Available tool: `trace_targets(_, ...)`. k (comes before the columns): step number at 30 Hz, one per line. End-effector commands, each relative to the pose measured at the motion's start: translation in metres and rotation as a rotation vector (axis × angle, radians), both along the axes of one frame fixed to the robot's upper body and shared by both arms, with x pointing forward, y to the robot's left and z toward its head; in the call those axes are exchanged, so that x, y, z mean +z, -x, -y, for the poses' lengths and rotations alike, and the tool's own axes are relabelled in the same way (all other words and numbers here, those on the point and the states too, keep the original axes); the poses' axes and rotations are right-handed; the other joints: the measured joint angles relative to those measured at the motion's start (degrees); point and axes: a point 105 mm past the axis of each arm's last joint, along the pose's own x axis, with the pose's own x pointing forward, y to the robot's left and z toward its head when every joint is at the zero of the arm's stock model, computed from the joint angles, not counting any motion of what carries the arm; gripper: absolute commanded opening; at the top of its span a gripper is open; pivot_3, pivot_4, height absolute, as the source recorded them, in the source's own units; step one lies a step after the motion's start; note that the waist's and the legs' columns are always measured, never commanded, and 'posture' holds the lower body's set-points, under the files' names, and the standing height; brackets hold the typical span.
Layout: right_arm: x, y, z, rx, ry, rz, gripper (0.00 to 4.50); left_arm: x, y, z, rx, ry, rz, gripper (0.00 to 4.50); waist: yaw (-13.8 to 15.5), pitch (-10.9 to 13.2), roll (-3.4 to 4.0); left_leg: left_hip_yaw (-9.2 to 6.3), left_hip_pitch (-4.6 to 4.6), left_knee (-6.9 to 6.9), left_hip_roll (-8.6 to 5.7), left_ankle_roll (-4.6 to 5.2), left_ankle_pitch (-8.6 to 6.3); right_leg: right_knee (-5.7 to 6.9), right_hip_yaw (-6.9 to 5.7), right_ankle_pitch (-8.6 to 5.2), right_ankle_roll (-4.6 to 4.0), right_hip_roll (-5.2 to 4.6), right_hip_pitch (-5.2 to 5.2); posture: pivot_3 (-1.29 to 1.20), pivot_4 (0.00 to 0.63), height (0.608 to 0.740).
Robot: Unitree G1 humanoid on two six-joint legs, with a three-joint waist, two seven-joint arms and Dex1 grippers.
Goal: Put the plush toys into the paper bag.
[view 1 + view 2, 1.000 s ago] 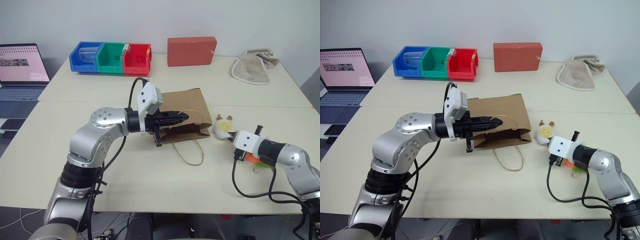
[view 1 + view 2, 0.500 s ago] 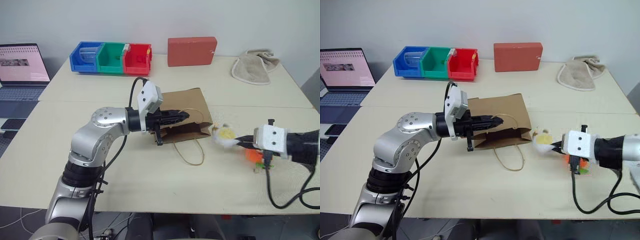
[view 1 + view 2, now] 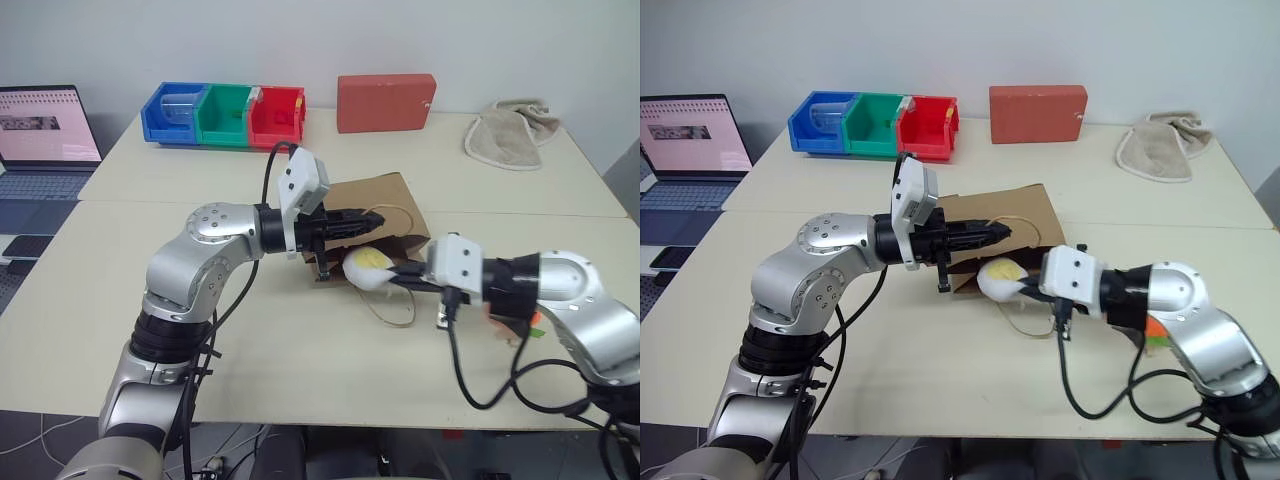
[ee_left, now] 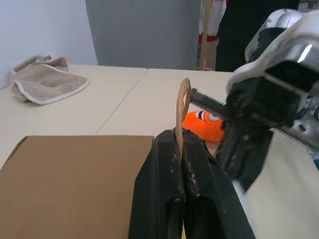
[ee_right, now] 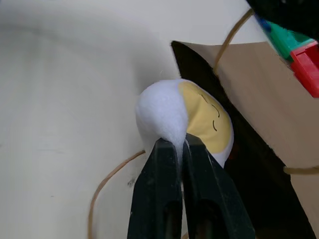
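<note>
The robot's left gripper holds the paper bag's opening (image 3: 402, 245) up in front of the white plush toy (image 3: 367, 268), so the right gripper should keep moving inside and let go there.
The brown paper bag (image 3: 388, 203) lies on the table with its mouth toward me. My left gripper (image 3: 370, 222) is shut on the bag's upper loop handle (image 4: 182, 102) and holds that edge of the mouth up. My right gripper (image 3: 392, 279) is shut on the white egg-shaped plush toy (image 3: 366, 268), pinching its white side (image 5: 164, 112), and holds it right at the bag's dark opening (image 5: 234, 149). The orange plush toy (image 4: 202, 124) lies on the table to the right, mostly hidden behind my right arm (image 3: 1155, 328).
The bag's lower handle (image 3: 396, 312) lies loose on the table under the right gripper. At the back stand a red box (image 3: 385, 102), three joined bins in blue, green and red (image 3: 222, 115), and a beige cloth (image 3: 510, 132). A laptop (image 3: 45, 130) sits at far left.
My right gripper has lifted the white plush toy off the table and carried it left, from beside the orange toy to the bag's mouth. The left gripper has kept still on the handle.
</note>
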Motion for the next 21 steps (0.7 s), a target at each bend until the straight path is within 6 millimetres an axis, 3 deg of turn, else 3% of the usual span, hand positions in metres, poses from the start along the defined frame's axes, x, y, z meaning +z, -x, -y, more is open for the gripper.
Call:
trace_targets(1, -0.003, -0.013, -0.009, -0.035, 0.031, 0.111, 0.04, 0.013, 0.007, 0.002, -0.031, 0.028, 0.038, 0.00, 0.02, 0.00, 0.00, -0.01, -0.01, -0.02, 0.00, 0.00, 0.00, 0.00, -0.01, 0.00, -0.01, 0.00, -0.03, 0.00, 0.150, 0.740)
trace_targets(8, -0.009, -0.041, -0.031, -0.158, -0.018, 0.254, 0.04, 0.013, 0.010, 0.002, -0.044, 0.031, 0.029, 0.00, -0.02, 0.00, 0.00, -0.02, -0.01, -0.02, 0.00, 0.00, 0.00, 0.04, -0.01, 0.00, 0.00, 0.01, -0.05, 0.00, 0.150, 0.740)
trace_targets(20, -0.015, -0.056, -0.051, -0.229, 0.004, 0.446, 0.04, 0.020, 0.010, 0.007, -0.052, 0.078, -0.006, 0.00, -0.05, 0.00, 0.00, -0.02, -0.01, -0.02, 0.00, 0.00, 0.00, 0.05, -0.01, 0.00, -0.01, 0.01, -0.05, 0.00, 0.150, 0.740)
trace_targets(21, -0.015, -0.056, -0.050, -0.237, -0.006, 0.443, 0.24, 0.021, 0.008, 0.006, -0.044, 0.084, -0.009, 0.00, -0.05, 0.00, 0.00, -0.04, -0.01, -0.02, 0.00, 0.00, 0.00, 0.06, -0.02, 0.00, -0.01, 0.01, -0.05, 0.00, 0.150, 0.740)
